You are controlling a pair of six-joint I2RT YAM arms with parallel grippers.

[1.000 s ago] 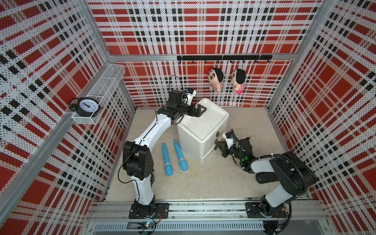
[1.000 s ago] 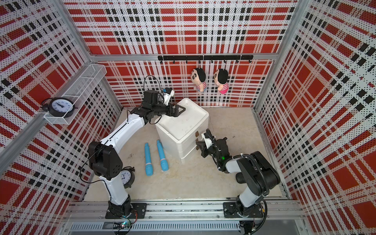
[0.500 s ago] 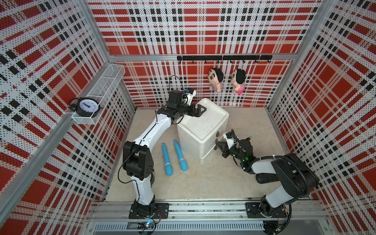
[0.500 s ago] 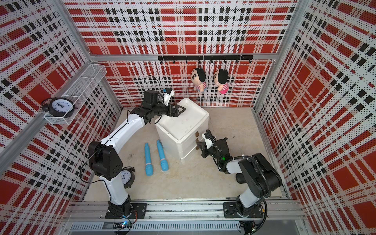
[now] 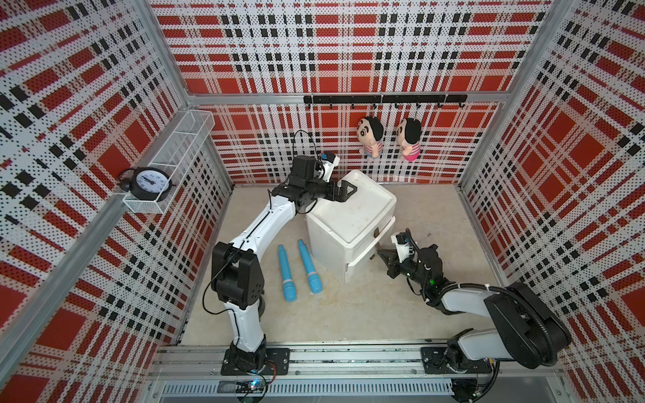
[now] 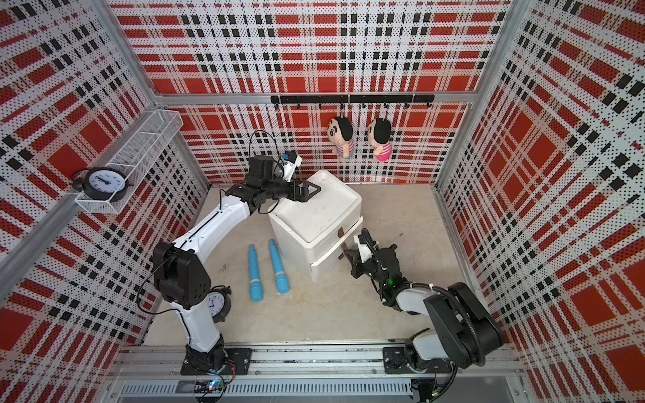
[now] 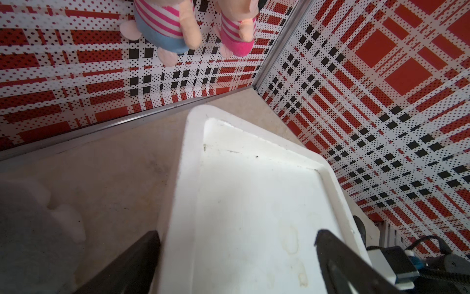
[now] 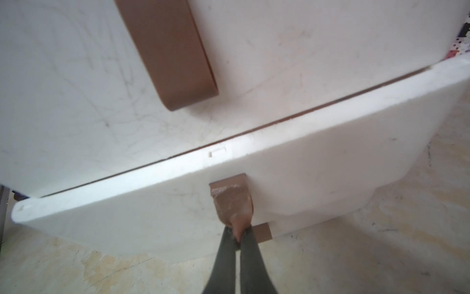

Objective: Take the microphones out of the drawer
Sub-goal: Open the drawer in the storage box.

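My right gripper keeps pulling until the drawer (image 5: pixel 371 244) stands wide open, as it pinches the lower drawer's strap (image 8: pixel 232 198) and my left gripper straddles the cabinet's rim.
A white two-drawer cabinet (image 5: pixel 352 213) (image 6: pixel 314 213) stands mid-floor in both top views. Its lower drawer (image 5: pixel 366 260) (image 8: pixel 178 203) sticks out a small way. My right gripper (image 8: pixel 237 239) (image 5: pixel 378 253) is shut on that drawer's brown strap handle (image 8: pixel 232 203), low and in front of the cabinet. My left gripper (image 7: pixel 236 234) (image 5: pixel 343 192) hangs open over the cabinet's back left top corner, its fingers either side of the raised rim. The microphone is hidden; the drawer's inside does not show.
Two blue stick-shaped objects (image 5: pixel 288 274) (image 5: pixel 309 267) lie on the floor left of the cabinet. An alarm clock (image 6: pixel 218 303) stands by the left arm's base, another (image 5: pixel 146 179) in the wall basket. Two plush dolls (image 5: pixel 370 136) hang on the back wall.
My right arm has drawn back slightly toward the front while holding the handle. The left arm has shifted slightly to the right, along with the cabinet.
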